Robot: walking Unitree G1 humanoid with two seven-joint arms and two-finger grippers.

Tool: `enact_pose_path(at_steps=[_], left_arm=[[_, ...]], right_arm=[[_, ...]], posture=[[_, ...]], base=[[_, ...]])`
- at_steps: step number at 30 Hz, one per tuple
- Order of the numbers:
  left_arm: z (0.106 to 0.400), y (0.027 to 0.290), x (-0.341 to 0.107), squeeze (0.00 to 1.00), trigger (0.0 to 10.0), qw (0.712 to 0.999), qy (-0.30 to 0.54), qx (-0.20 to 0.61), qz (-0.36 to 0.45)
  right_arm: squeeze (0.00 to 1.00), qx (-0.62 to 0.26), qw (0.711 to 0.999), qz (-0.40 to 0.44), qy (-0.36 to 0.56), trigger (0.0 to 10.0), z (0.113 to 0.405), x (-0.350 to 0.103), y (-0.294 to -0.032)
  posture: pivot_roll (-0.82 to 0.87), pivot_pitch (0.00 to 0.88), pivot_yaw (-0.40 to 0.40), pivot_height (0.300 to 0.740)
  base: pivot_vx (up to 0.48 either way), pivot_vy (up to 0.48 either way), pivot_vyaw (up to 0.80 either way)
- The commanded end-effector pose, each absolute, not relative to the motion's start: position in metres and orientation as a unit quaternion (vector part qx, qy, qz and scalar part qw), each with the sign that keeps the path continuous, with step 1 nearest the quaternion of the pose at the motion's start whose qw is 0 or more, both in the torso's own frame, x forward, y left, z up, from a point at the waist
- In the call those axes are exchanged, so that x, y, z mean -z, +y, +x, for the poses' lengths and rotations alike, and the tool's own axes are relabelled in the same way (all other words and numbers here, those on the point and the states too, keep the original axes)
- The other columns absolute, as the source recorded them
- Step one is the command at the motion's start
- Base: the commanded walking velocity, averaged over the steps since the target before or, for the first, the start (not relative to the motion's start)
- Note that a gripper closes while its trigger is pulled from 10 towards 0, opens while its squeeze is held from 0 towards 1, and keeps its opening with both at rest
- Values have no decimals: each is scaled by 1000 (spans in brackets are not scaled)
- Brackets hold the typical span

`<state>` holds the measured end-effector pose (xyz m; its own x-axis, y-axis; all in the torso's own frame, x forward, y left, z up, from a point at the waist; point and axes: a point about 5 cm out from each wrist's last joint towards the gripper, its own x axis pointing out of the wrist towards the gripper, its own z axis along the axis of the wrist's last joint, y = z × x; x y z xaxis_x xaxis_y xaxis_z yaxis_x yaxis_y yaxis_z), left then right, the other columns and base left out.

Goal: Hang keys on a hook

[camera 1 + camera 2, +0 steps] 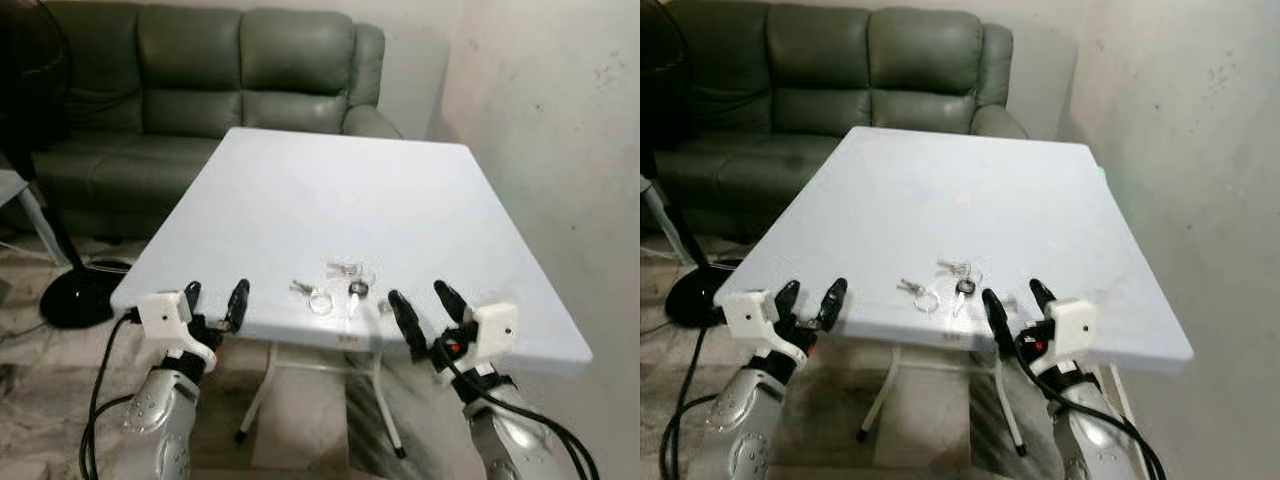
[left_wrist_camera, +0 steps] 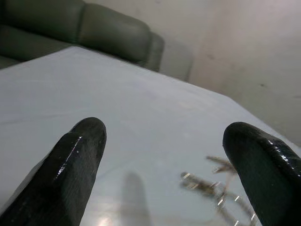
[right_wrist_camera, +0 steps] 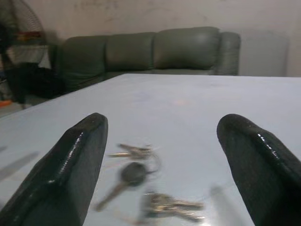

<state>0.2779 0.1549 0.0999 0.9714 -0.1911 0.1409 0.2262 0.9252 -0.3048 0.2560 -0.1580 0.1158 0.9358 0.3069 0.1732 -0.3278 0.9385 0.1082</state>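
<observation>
My gripper is going to lift the small bunch of silver keys. A gap keeps the bunch apart from the black-headed key, so I expect the bunch to come up by itself when I lift it.
A loose bunch of keys on thin rings lies near the front edge of the white table; one key has a black head. The same keys lie between the right gripper's fingers in the right wrist view. My right gripper stands open at the table's front edge, just right of the keys. At the front left corner of the table my left gripper is open with nothing in it. The left wrist view catches the keys off to the side.
A dark green sofa stands behind the table. On the floor at the left is a black fan base with its pole. A pale wall runs along the right. Folding legs hold up the table.
</observation>
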Motion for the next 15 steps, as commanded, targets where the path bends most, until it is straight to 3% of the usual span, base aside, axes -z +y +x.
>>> enact_pose_path(at_steps=[1,13,14,15], left_arm=[[277,148,-100,0,10000,980,-53,112,-158],[273,142,-94,0,10000,981,-37,121,-144],[272,141,-92,0,10000,980,-36,125,-148],[270,140,-89,0,10000,980,-29,127,-147]], right_arm=[[0,-153,983,62,-80,10000,255,-118,-165],[0,-163,982,64,-70,10000,256,-116,-165],[1000,-165,981,65,-72,10000,255,-116,-165],[1000,-166,981,62,-73,10000,254,-116,-165]], posture=[[4,0,-42,740],[9,0,-43,740],[9,0,-43,740],[9,0,-45,740]], base=[[0,0,0],[0,0,0],[0,0,0],[0,0,0]])
